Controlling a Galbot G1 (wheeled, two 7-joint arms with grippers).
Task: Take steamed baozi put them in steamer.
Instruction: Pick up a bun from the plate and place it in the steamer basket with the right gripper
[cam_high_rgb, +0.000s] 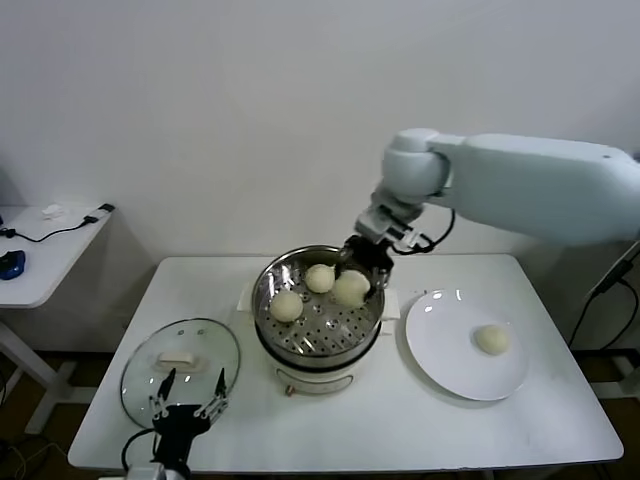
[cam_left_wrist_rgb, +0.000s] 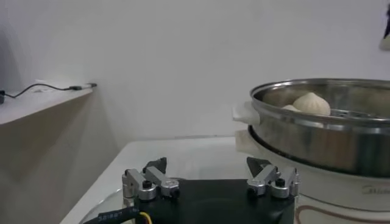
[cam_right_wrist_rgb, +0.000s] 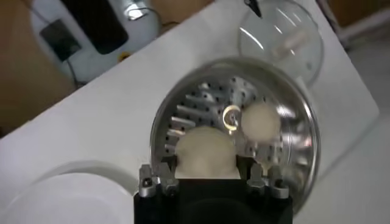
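I should keep moving my right gripper's baozi to that open spot (cam_high_rgb: 312, 340) until it rests there, then release, as the front of the steamer's bottom (cam_high_rgb: 316, 337) is free of other baozi.
The steel steamer (cam_high_rgb: 268, 283) sits on a cream pot in the middle of the table. Two baozi (cam_high_rgb: 319, 277) (cam_high_rgb: 286, 306) lie on its perforated floor. My right gripper (cam_high_rgb: 362, 268) reaches in over the back right rim, shut on a third baozi (cam_high_rgb: 351, 288). The right wrist view shows this baozi (cam_right_wrist_rgb: 206, 149) filling the gap in the right gripper (cam_right_wrist_rgb: 207, 164), with another baozi (cam_right_wrist_rgb: 261, 120) beyond it. One more baozi (cam_high_rgb: 491, 339) rests on the white plate (cam_high_rgb: 445, 360). My left gripper (cam_high_rgb: 187, 388) hangs open and empty at the front left, above the glass lid (cam_high_rgb: 215, 345).
A side table (cam_high_rgb: 40, 250) with cables stands off the table's left edge. In the left wrist view, the steamer (cam_left_wrist_rgb: 323, 131) rises to one side of the left gripper (cam_left_wrist_rgb: 210, 173), with a baozi (cam_left_wrist_rgb: 312, 105) showing above its rim. The plate lies right of the pot.
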